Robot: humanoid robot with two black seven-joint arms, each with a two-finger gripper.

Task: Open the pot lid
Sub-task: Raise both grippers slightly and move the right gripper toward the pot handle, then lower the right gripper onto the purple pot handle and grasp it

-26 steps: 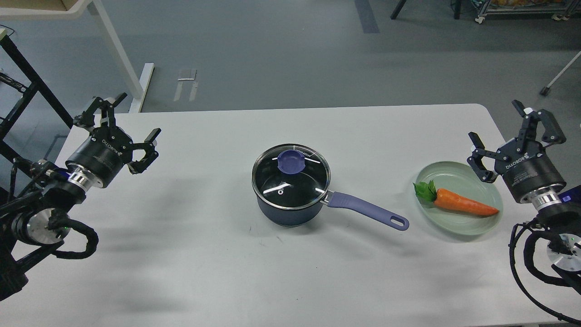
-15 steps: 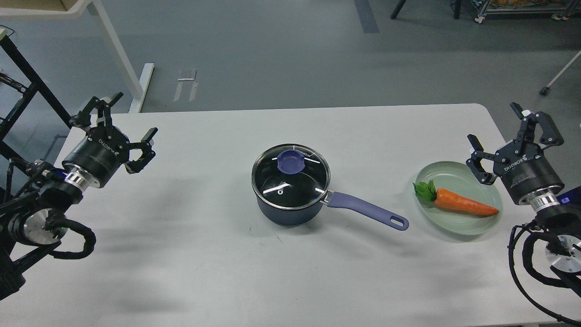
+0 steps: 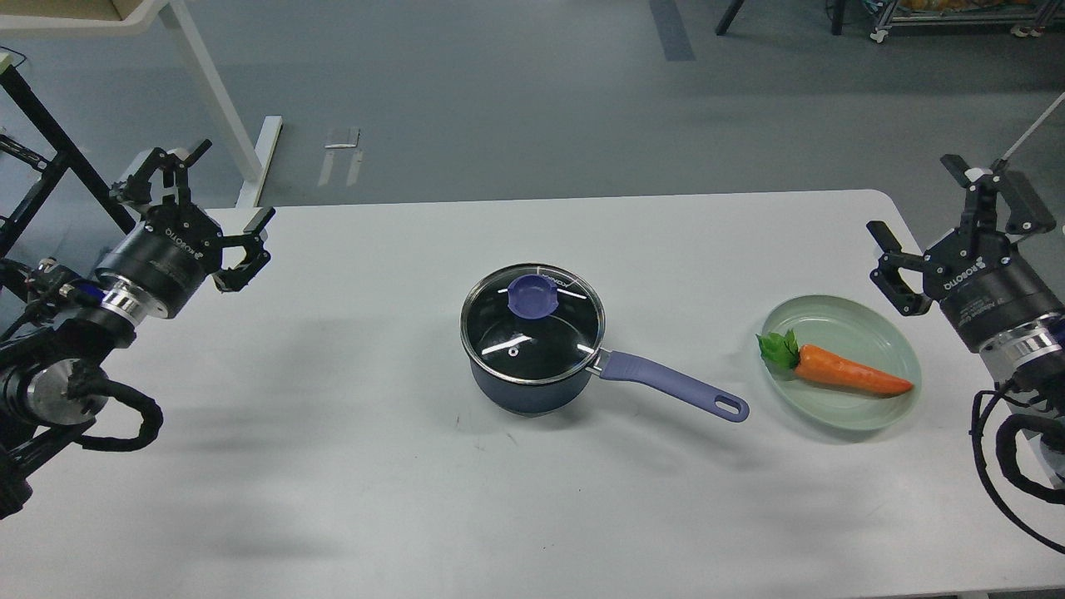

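I expect to find an empty dark blue pot (image 3: 529, 396) when I lift the glass pot lid, since plain black (image 3: 539, 358) shows through the glass.
The dark blue pot (image 3: 532, 391) stands at the middle of the white table, its lavender handle (image 3: 674, 387) pointing right and toward me. The glass pot lid (image 3: 532, 324) lies closed on the pot, with its purple-blue knob (image 3: 533, 295) on top. My left gripper (image 3: 225, 185) is open and empty, raised over the table's far left edge, well left of the pot. My right gripper (image 3: 915, 195) is open and empty, raised over the table's right edge, beyond the plate.
A pale green plate (image 3: 882, 333) holding a toy carrot (image 3: 849, 371) sits right of the pot's handle. The white table (image 3: 333, 466) ends just behind my grippers. A black frame (image 3: 50, 150) and a white table leg (image 3: 212, 91) stand on the floor at the far left.
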